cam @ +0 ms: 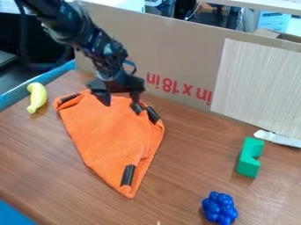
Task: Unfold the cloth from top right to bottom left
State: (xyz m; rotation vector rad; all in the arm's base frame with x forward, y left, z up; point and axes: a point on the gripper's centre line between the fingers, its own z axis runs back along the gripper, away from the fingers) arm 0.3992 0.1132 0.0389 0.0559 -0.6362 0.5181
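The cloth's top layer will peel over and leave the under layer behind when the robot's gripper pulls, because black strips lie close together at the cloth's corner.
The gripper hangs over the upper part of the orange cloth, its two fingers spread apart. No cloth is visibly held between them. The cloth lies on the table, narrowing to a point toward the front, with its left side folded over onto the right. Black strips mark its corners: one at the upper left, two close together at the upper right, just right of the gripper, and one near the bottom tip. Whether the fingertips touch the cloth is unclear.
A yellow banana lies left of the cloth. On the right are a green block and a blue knobbly object. A cardboard wall stands behind the wooden table, with a pale panel against it.
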